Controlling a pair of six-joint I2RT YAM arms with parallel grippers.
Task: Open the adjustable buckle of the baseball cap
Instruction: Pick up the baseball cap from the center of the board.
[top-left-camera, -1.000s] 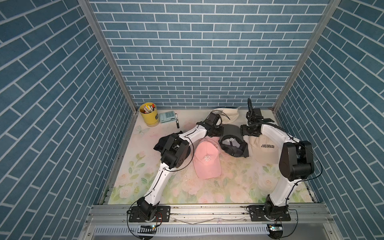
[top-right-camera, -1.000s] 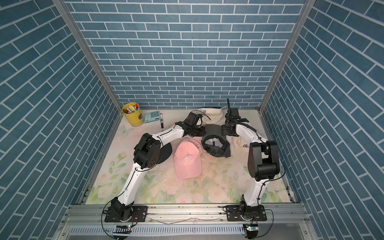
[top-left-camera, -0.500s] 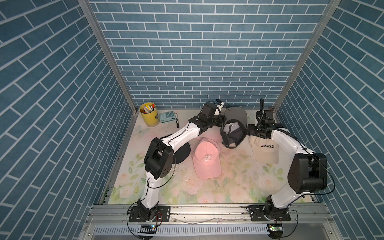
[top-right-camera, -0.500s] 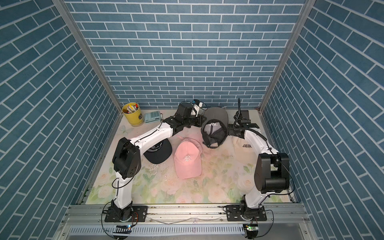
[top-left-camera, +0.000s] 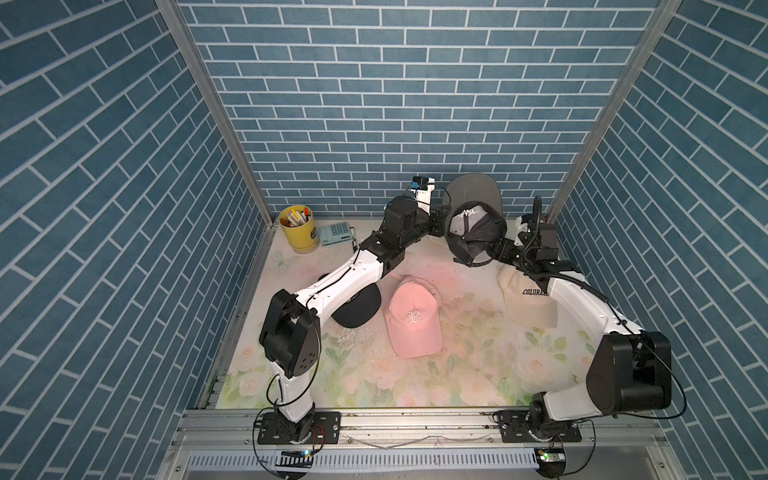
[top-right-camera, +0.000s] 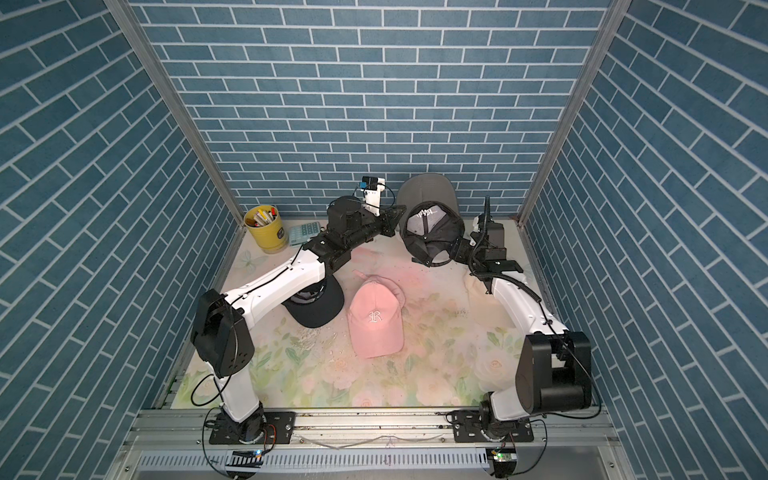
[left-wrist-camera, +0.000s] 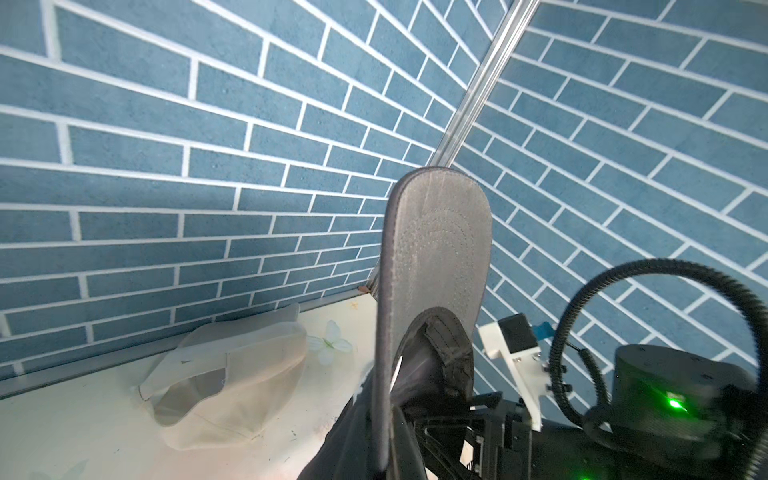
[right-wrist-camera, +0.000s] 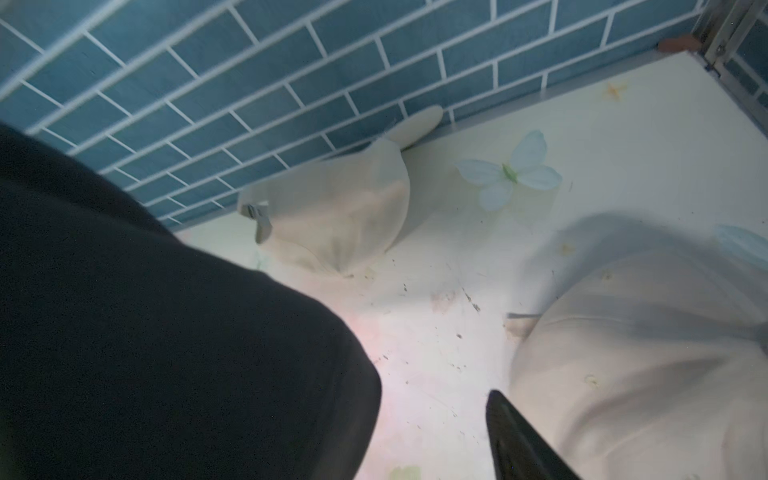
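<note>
My right gripper should hold the cap (top-left-camera: 496, 236) while my left gripper regrips it visor down, because the cap's visor points upward and its back strap (top-left-camera: 473, 262) hangs low.
A dark grey baseball cap (top-left-camera: 473, 226) hangs in the air near the back wall. Its brim (left-wrist-camera: 436, 249) stands upward and its hollow inside faces the top views. My left gripper (top-left-camera: 437, 219) is shut on the cap's edge at the base of the brim. On the cap's lower right side, my right gripper (top-left-camera: 497, 250) is open. One bare finger (right-wrist-camera: 519, 436) shows in the right wrist view, with a gap between it and the black cloth (right-wrist-camera: 166, 332). That cloth hides the other finger. I cannot make out the buckle.
On the flowered table (top-left-camera: 457, 365) lie a pink cap (top-left-camera: 413, 318), a beige COLORADO cap (top-left-camera: 528, 297), a black cap (top-left-camera: 357, 307) under my left arm and a cream cap (right-wrist-camera: 340, 212) by the back wall. A yellow pen cup (top-left-camera: 297, 228) and calculator (top-left-camera: 336, 235) stand back left.
My left arm alone has carried the dark cap up and back from just above the table. It has turned so that its brim now points upward against the wall.
</note>
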